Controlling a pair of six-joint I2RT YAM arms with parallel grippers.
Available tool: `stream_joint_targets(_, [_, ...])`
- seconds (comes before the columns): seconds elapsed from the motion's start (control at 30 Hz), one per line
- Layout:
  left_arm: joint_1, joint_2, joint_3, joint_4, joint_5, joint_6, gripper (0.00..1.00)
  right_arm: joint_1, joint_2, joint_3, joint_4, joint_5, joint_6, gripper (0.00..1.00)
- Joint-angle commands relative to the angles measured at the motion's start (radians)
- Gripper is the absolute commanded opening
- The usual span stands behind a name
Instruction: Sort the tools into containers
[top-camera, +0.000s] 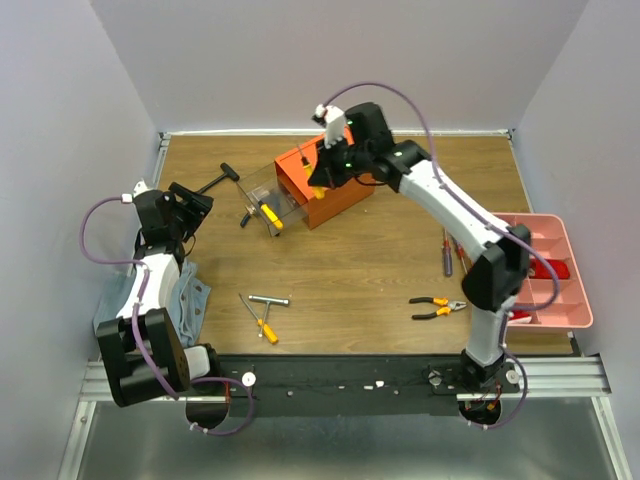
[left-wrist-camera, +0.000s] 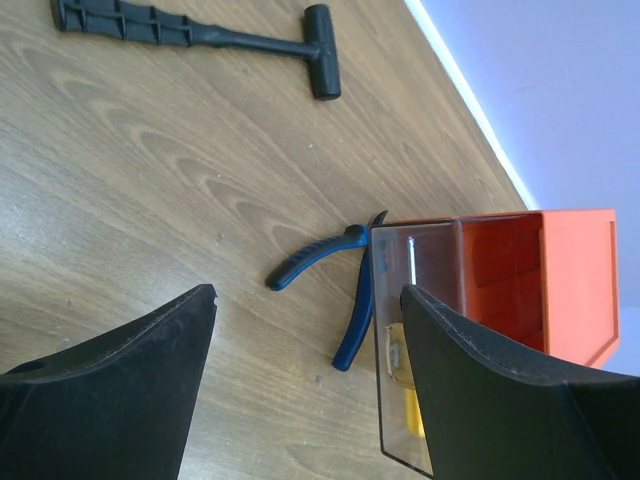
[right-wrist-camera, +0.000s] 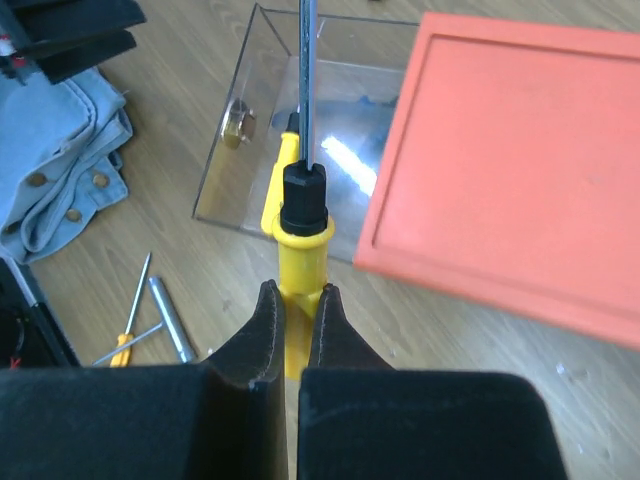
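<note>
The held screwdriver (top-camera: 309, 169) is roughly parallel to the one in the clear drawer. So my right gripper should keep going until it's over the free part (top-camera: 279, 199) of the drawer, then let go from above.
My right gripper (top-camera: 322, 172) (right-wrist-camera: 295, 295) is shut on a yellow-handled screwdriver (right-wrist-camera: 301, 245) and holds it in the air over the orange box (top-camera: 335, 190) (right-wrist-camera: 520, 170), its shaft pointing toward the back. Another yellow screwdriver (top-camera: 271, 215) lies in the orange box's drawer. My left gripper (top-camera: 190, 205) (left-wrist-camera: 308, 295) is open and empty. Blue-handled pliers (left-wrist-camera: 345, 285) lie beside the drawer (left-wrist-camera: 400, 340). The black hammer (top-camera: 215, 181) (left-wrist-camera: 200, 35) lies further back. The pink tray (top-camera: 565, 300) sits at the right.
A silver T-wrench (top-camera: 268, 300) and a small yellow screwdriver (top-camera: 263, 325) lie near the front. Orange-handled pliers (top-camera: 437, 307) and two screwdrivers (top-camera: 452, 250) lie near the tray. The grey-blue cloth (top-camera: 190, 300) is bunched by the left arm.
</note>
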Motion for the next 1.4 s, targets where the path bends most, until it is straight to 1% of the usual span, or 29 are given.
stream_joint_targets(0.0, [0.007,-0.082,-0.024,-0.004,-0.002,0.024,0.84,0.042,0.172,0.195,0.000,-0.057,-0.014,0.01])
stream_joint_targets(0.13, [0.007,-0.107,-0.047,-0.016,0.002,0.023,0.84,0.065,0.245,0.259,0.013,-0.060,0.005,0.01])
stream_joint_targets(0.3, [0.007,-0.137,-0.056,-0.024,-0.010,0.052,0.84,0.088,0.308,0.285,0.020,-0.089,0.040,0.01])
stream_joint_targets(0.47, [0.019,-0.171,-0.087,-0.019,-0.010,0.059,0.84,0.100,0.393,0.346,0.014,-0.097,0.060,0.01])
stream_joint_targets(0.53, [0.026,-0.188,-0.098,-0.030,-0.014,0.063,0.84,0.102,0.411,0.346,0.003,-0.092,0.064,0.01])
stream_joint_targets(0.57, [0.030,-0.194,-0.099,-0.031,-0.016,0.063,0.84,0.103,0.419,0.342,-0.002,-0.086,0.064,0.04])
stream_joint_targets(0.6, [0.030,-0.200,-0.101,-0.031,-0.019,0.069,0.84,0.103,0.420,0.325,-0.003,-0.083,0.063,0.21])
stream_joint_targets(0.63, [0.033,-0.202,-0.101,-0.028,-0.021,0.067,0.84,0.103,0.419,0.320,-0.014,-0.078,0.060,0.29])
stream_joint_targets(0.67, [0.033,-0.202,-0.099,-0.024,-0.021,0.066,0.84,0.103,0.414,0.316,-0.022,-0.066,0.052,0.34])
stream_joint_targets(0.7, [0.033,-0.202,-0.095,-0.011,-0.019,0.064,0.84,0.105,0.410,0.314,-0.029,-0.054,0.051,0.44])
stream_joint_targets(0.77, [0.033,-0.199,-0.085,0.004,-0.014,0.047,0.84,0.102,0.384,0.302,-0.039,-0.028,0.041,0.50])
stream_joint_targets(0.87, [0.033,-0.191,-0.084,0.039,0.002,0.011,0.84,0.099,0.295,0.262,-0.023,0.018,0.017,0.56])
stream_joint_targets(0.93, [0.033,-0.182,-0.090,0.065,0.006,-0.012,0.85,0.097,0.206,0.224,-0.023,0.047,-0.003,0.58])
stream_joint_targets(1.0, [0.033,-0.170,-0.090,0.085,0.013,-0.039,0.84,0.093,0.131,0.123,-0.034,0.096,-0.060,0.58])
stream_joint_targets(1.03, [0.033,-0.162,-0.085,0.087,0.019,-0.043,0.85,0.085,0.047,0.075,-0.045,0.115,-0.072,0.59])
stream_joint_targets(1.07, [0.032,-0.153,-0.078,0.087,0.024,-0.045,0.85,0.062,-0.005,-0.048,-0.051,0.145,-0.092,0.59])
stream_joint_targets(1.1, [0.030,-0.130,-0.061,0.084,0.027,-0.036,0.84,0.045,-0.047,-0.107,-0.059,0.162,-0.094,0.59])
stream_joint_targets(1.13, [0.029,-0.113,-0.047,0.076,0.030,-0.027,0.84,0.022,-0.129,-0.178,-0.075,0.175,-0.097,0.59])
stream_joint_targets(1.17, [0.024,-0.096,-0.032,0.070,0.035,-0.014,0.84,-0.031,-0.165,-0.235,-0.085,0.194,-0.101,0.59])
stream_joint_targets(1.2, [0.023,-0.060,0.000,0.056,0.038,0.015,0.84,-0.064,-0.194,-0.361,-0.089,0.207,-0.107,0.59])
stream_joint_targets(1.23, [0.021,-0.041,0.017,0.050,0.042,0.029,0.83,-0.096,-0.230,-0.422,-0.086,0.224,-0.115,0.59])
stream_joint_targets(1.27, [0.020,-0.023,0.036,0.044,0.045,0.047,0.82,-0.163,-0.276,-0.474,-0.085,0.257,-0.129,0.59])
stream_joint_targets(1.3, [0.021,0.014,0.075,0.014,0.041,0.064,0.82,-0.194,-0.293,-0.569,-0.085,0.270,-0.135,0.59])
stream_joint_targets(1.37, [0.021,0.039,0.117,-0.026,0.029,0.115,0.82,-0.283,-0.329,-0.643,-0.074,0.305,-0.137,0.59])
